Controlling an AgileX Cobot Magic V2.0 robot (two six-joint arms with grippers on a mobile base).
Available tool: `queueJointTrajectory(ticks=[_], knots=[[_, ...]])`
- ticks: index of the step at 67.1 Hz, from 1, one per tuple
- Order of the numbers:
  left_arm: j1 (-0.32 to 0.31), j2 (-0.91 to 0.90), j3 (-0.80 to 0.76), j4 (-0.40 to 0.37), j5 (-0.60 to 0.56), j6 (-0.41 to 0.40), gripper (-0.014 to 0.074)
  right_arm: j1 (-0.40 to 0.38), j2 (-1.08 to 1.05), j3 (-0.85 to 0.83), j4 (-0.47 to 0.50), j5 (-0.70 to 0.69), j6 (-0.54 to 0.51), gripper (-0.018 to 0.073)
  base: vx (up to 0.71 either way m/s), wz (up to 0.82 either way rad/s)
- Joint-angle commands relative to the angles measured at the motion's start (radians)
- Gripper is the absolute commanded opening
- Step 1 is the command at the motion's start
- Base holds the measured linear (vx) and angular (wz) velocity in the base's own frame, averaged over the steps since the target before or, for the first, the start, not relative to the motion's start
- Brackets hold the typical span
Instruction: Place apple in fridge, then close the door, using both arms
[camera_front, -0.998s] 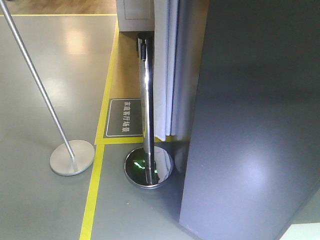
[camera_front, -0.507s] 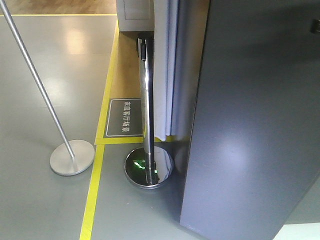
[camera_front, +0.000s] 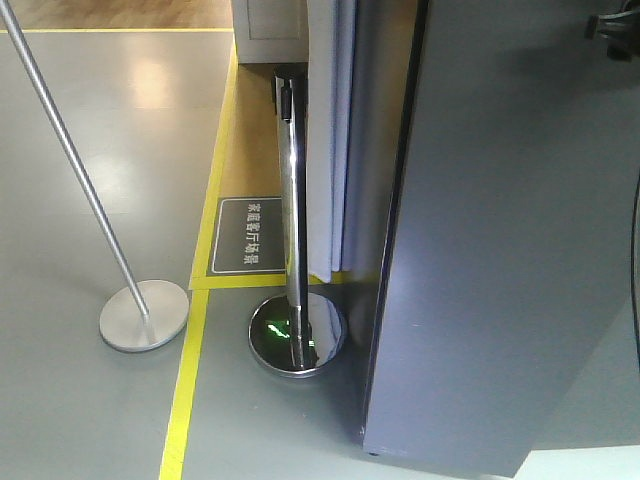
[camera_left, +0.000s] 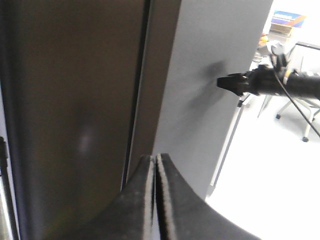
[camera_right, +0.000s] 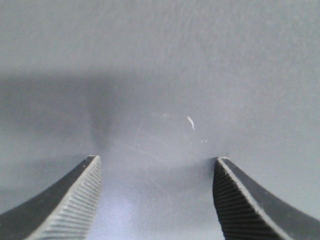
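I expect the door (camera_front: 490, 240) to swing in flush and stay shut when I push it, because its bottom edge (camera_front: 442, 465) still slants out from the fridge.
The fridge (camera_front: 375, 150) stands at the right of the front view, with its dark grey door (camera_front: 500, 250) nearly against it. My right gripper (camera_front: 612, 25) shows at the top right edge, up against the door's outer face. In the right wrist view its ribbed fingers (camera_right: 75, 200) stand wide apart with only the grey door (camera_right: 160, 75) in front of the right gripper (camera_right: 157, 160). In the left wrist view my left gripper (camera_left: 156, 156) is shut on nothing, near the seam between the fridge side (camera_left: 75, 100) and the door (camera_left: 200, 75); the right gripper (camera_left: 222, 82) touches the door there. The apple is out of view.
A chrome stanchion post (camera_front: 293, 200) on a round base stands just left of the fridge. A tilted silver pole with a disc base (camera_front: 143, 313) is further left. Yellow floor tape (camera_front: 190, 370), a floor sign (camera_front: 250, 235) and a white curtain (camera_front: 325, 140) lie behind. Office chairs (camera_left: 300, 115) stand to the right.
The door has swung further toward the fridge, its bottom edge now showing. My right gripper has come into the front view at the top right.
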Motion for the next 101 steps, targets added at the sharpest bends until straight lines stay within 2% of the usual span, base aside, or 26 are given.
queueJointTrajectory(ticks=[1,20,39,50,59,65,72,77,87,95,101], knots=[[0.001,-0.037,-0.031,0.037,-0.127,-0.001,-0.0008,-0.006,0.06,-0.125,-0.015,-0.152,-0.017,0.0469,0.0,0.0],[0.001,-0.037,-0.031,0.037,-0.057,-0.001,-0.0008,-0.006,0.216,-0.364,-0.015,0.02,-0.048,0.0468,0.0,0.0],[0.001,-0.037,-0.031,0.037,-0.037,-0.001,-0.0008,0.003,0.161,-0.421,-0.009,0.139,-0.085,0.0424,0.0,-0.01],[0.001,-0.037,-0.031,0.037,-0.042,-0.001,-0.0008,0.04,0.054,-0.421,0.012,0.241,-0.175,0.0297,0.0,0.0],[0.001,-0.043,-0.031,0.035,-0.066,-0.001,-0.0008,0.107,-0.054,-0.421,0.075,0.305,-0.276,0.0109,0.0,0.0],[0.001,-0.055,-0.031,0.034,-0.103,-0.001,-0.0008,0.156,-0.122,-0.421,0.15,0.359,-0.326,-0.0006,0.0,0.0],[0.0,-0.087,-0.031,0.036,-0.128,-0.001,-0.0008,0.216,-0.199,-0.412,0.212,0.454,-0.376,-0.001,0.0,0.0],[-0.003,-0.126,-0.031,0.035,-0.128,-0.001,-0.0008,0.258,-0.266,-0.346,0.231,0.47,-0.399,-0.0009,0.0,0.0],[-0.003,-0.231,0.019,0.036,-0.128,-0.001,-0.0008,0.306,-0.422,-0.108,0.245,0.401,-0.417,-0.0006,0.0,0.0],[-0.003,-0.346,0.164,0.036,-0.128,-0.001,-0.0008,0.315,-0.586,0.17,0.26,0.282,-0.418,-0.0006,0.0,0.0],[-0.003,-0.443,0.331,0.036,-0.128,-0.001,-0.0008,0.315,-0.711,0.392,0.261,0.239,-0.43,-0.0006,0.0,0.0]])
